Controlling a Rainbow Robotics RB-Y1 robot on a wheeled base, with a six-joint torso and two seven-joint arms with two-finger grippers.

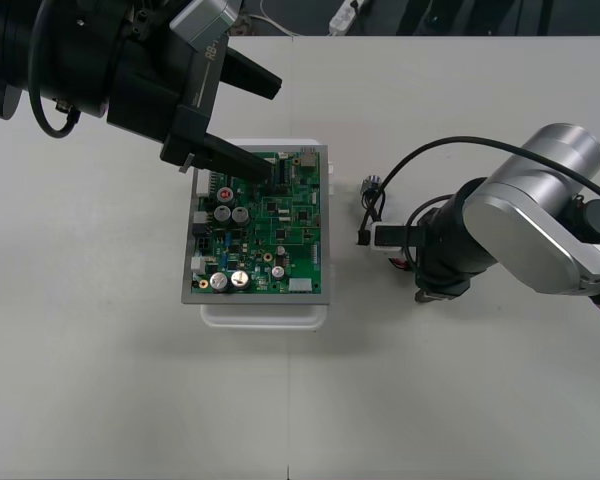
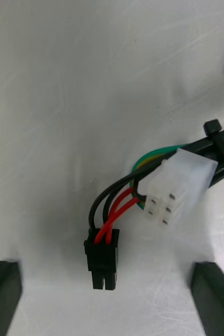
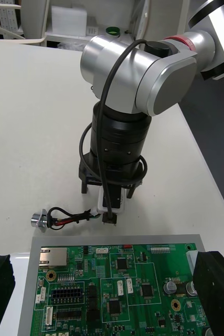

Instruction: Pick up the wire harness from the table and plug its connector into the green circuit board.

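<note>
The white connector [image 2: 179, 185] should come along close beside the black plug when the robot lifts the plug, because a cable tie [image 2: 220, 146] holds their wires together.
The green circuit board [image 1: 261, 235] sits on its white base [image 1: 265, 312] mid-table. The wire harness [image 1: 368, 212] lies on the table just right of the board, its round metal socket [image 3: 38, 218] at one end and its black plug [image 2: 102, 259] and a white connector [image 2: 177, 190] at the other. My right gripper [image 1: 412, 262] points straight down over the plug end, open, with the black plug lying between its fingers [image 2: 212, 296]. My left gripper [image 1: 277, 130] hovers open over the board's far edge, with one finger [image 3: 217, 293] over the board [image 3: 117, 286] and the other beyond that edge.
The table's far edge [image 1: 460, 37] runs along the top, with cables on the dark floor beyond. My right arm's silver links [image 1: 540, 215] stretch off to the right. Bare table lies in front of the board and to its left.
</note>
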